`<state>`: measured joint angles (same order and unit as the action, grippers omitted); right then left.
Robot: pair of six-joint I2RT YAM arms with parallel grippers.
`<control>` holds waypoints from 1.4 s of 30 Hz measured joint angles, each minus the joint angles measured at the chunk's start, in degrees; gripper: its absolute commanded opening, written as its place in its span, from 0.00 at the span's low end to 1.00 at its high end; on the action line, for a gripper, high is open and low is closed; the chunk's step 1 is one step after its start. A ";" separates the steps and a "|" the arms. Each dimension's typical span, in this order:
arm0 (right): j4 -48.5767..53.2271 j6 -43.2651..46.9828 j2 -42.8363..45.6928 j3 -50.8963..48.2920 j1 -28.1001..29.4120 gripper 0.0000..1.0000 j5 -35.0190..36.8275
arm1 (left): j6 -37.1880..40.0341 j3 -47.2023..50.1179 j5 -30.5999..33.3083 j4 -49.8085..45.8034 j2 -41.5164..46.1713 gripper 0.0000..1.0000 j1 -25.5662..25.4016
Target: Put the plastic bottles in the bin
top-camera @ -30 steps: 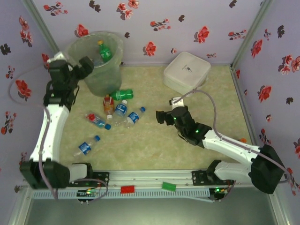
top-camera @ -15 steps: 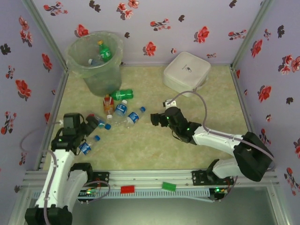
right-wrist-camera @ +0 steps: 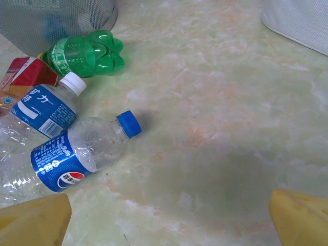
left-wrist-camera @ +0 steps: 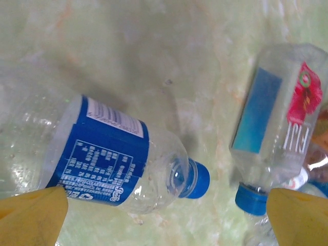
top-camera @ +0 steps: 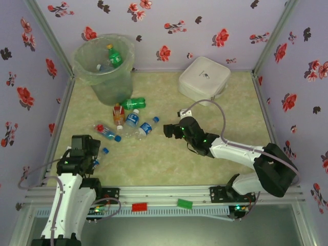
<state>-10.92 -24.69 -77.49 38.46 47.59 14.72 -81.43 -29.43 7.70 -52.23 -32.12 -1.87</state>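
The left gripper keeps going down to the blue-labelled bottle's body (left-wrist-camera: 102, 151) and closes there, as there is open floor (left-wrist-camera: 218, 164) between the blue-labelled bottle and the flower-labelled bottle.
Several plastic bottles lie left of centre on the floor: a green one (top-camera: 132, 103), an orange-red one (top-camera: 118, 115), and clear blue-labelled ones (top-camera: 132, 119) (top-camera: 146, 127) (top-camera: 106, 133). The pale-green bin (top-camera: 105, 66) stands at the far left with a green bottle (top-camera: 114, 55) inside. My left gripper (top-camera: 92, 154) (left-wrist-camera: 166, 220) hovers open over a clear blue-labelled bottle (left-wrist-camera: 102, 159), beside another clear bottle (left-wrist-camera: 277, 123). My right gripper (top-camera: 171, 130) (right-wrist-camera: 166, 220) is open above bare floor, right of a Pepsi bottle (right-wrist-camera: 77, 154), a white-capped bottle (right-wrist-camera: 46, 107) and the green bottle (right-wrist-camera: 82, 51).
A white square lidded box (top-camera: 204, 78) (right-wrist-camera: 300, 20) sits at the back right. Floral walls close in the floor on three sides. The bin's wall (right-wrist-camera: 56, 18) shows at the top left of the right wrist view.
My left arm has swung from the bin's rim down to the near left, over the bottle nearest the front. My right gripper has edged left toward the bottle cluster.
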 measured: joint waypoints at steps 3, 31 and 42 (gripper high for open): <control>-0.02 0.02 0.00 0.50 0.00 1.00 0.00 | -6.84 0.11 0.55 -0.17 -2.78 1.00 0.00; -0.42 -0.02 0.00 0.87 0.00 1.00 -1.46 | -23.47 3.89 1.14 10.56 -23.89 0.87 0.00; -0.39 -0.02 0.02 0.85 0.00 1.00 -1.42 | -23.26 2.56 0.63 7.91 -28.24 0.58 0.00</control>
<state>-11.31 -24.71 -77.47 39.31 47.59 13.30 -104.68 -26.87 8.34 -44.31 -60.36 -1.87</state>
